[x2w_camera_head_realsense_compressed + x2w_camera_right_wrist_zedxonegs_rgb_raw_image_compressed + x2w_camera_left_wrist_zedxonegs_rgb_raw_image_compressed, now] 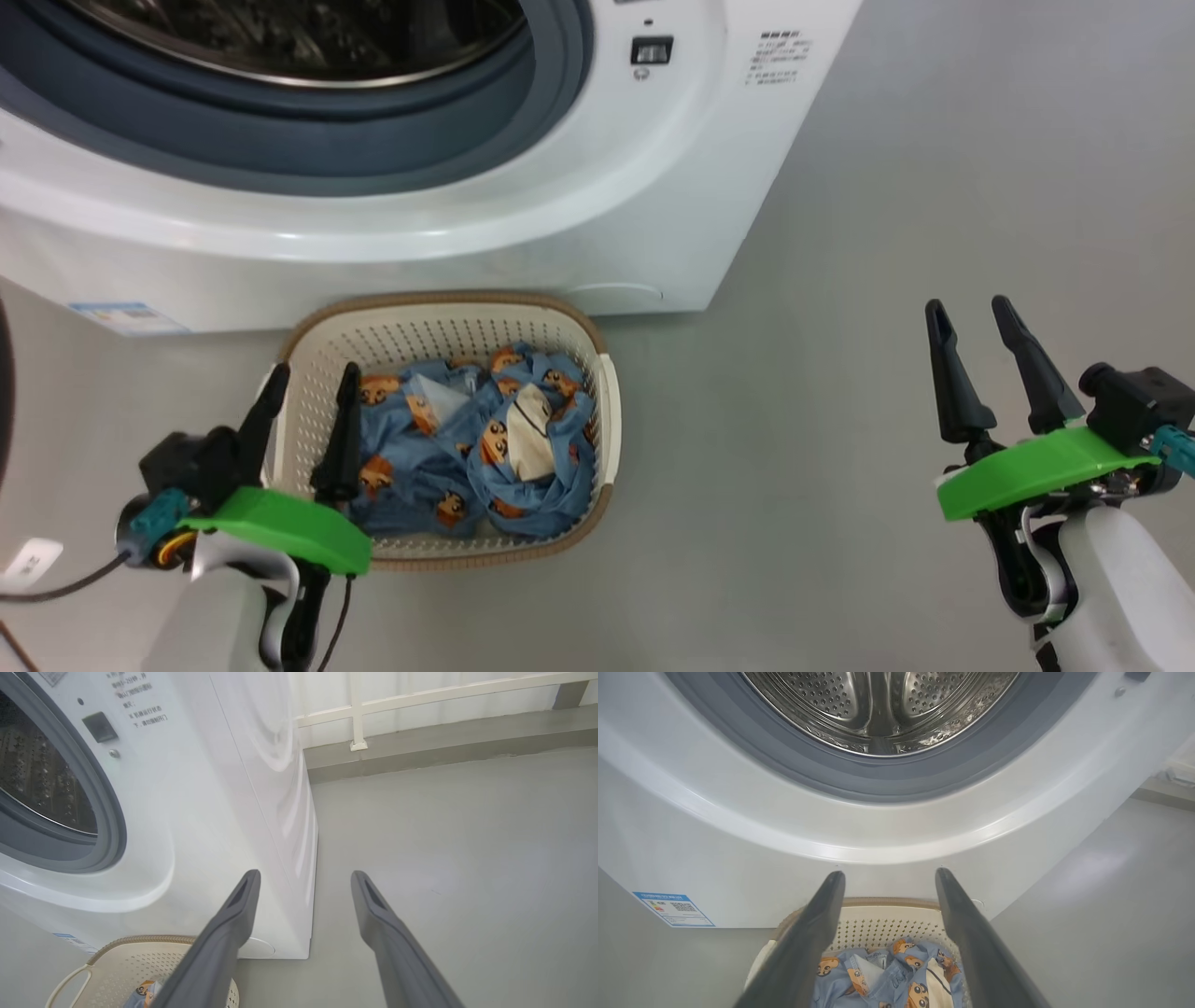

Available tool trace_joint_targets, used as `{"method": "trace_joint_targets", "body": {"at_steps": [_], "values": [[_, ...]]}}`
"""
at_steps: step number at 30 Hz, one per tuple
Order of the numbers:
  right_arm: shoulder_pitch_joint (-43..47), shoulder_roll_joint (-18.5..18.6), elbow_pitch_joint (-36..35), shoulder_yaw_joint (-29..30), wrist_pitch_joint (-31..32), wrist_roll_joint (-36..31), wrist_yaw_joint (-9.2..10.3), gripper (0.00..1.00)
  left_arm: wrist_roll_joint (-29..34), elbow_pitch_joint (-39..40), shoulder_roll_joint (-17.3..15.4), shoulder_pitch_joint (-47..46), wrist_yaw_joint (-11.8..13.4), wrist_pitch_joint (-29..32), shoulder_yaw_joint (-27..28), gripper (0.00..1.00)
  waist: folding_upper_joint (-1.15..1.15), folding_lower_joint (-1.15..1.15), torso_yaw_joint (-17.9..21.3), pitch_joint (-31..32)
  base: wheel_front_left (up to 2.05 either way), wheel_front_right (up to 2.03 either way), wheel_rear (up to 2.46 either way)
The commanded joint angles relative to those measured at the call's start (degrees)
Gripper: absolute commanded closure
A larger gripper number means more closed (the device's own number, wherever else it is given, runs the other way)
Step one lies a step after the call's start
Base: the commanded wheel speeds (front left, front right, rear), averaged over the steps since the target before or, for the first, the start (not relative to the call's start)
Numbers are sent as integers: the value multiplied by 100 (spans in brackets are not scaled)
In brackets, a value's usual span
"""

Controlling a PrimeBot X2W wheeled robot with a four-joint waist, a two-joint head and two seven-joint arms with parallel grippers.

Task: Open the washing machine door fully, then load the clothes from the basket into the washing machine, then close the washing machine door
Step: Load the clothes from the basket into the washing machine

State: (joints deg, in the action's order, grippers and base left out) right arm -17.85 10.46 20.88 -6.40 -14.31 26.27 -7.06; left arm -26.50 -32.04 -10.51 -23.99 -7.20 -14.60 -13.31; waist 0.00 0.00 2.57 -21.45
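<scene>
My gripper is going to lift the cream-patched piece [531,433], and the other blue clothes [405,493] should stay in the basket then, because the cream-patched piece lies bunched on top of them.
The white washing machine [597,187] stands at the top with its steel drum [878,704] uncovered inside the grey seal. A dark curved sliver [3,392] at the left border looks like the washing machine door's edge. The cream basket [439,322] sits on the floor right in front of the machine and holds the blue clothes [467,448] printed with cartoon faces. My left gripper [316,369] hangs open over the basket's left end, empty, with the clothes [896,975] below its fingers. My right gripper [967,304] stands open and empty over bare floor, well right of the basket [117,961].
Grey floor [840,420] spreads to the right of the machine. A blue label [126,317] marks the machine's lower left front corner. A white railing on a raised kerb [355,714] runs behind the machine. A cable and a white tag [33,560] lie at the lower left.
</scene>
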Motion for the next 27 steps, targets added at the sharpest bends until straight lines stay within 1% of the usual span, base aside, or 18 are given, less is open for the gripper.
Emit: {"method": "trace_joint_targets", "body": {"at_steps": [1,4,9,11,14,20,27], "values": [[-105,-2,-148,-66,-69,-77,-43,0,-27,-2,-135,-193,-19,-20,114,0,0,0,17,-377,0,0,0],[-213,-46,-180,-62,-69,-119,-43,0,-120,-295,-153,-450,-24,4,-44,0,0,0,11,-633,0,0,0],[-440,-120,-252,-72,-69,-196,-43,0,-439,-724,-218,-869,-27,76,-514,0,0,0,21,-1053,0,0,0],[-517,-136,-273,-68,-69,-223,-43,0,-748,-848,-181,-1009,-27,241,-784,0,0,0,18,-1199,0,0,0],[-620,-161,-312,-54,-69,-261,-43,0,-1130,-972,-230,-1221,-27,427,-1246,0,0,0,23,-1387,0,0,0],[-814,-229,-372,-72,-69,-317,-43,0,-1704,-1277,-331,-1680,-28,651,-2087,0,0,0,82,-1756,0,0,0],[-1060,-360,-426,-144,-69,-343,-43,0,-2225,-1601,-472,-2185,-28,925,-3021,0,0,0,257,-2201,0,0,0]]}}
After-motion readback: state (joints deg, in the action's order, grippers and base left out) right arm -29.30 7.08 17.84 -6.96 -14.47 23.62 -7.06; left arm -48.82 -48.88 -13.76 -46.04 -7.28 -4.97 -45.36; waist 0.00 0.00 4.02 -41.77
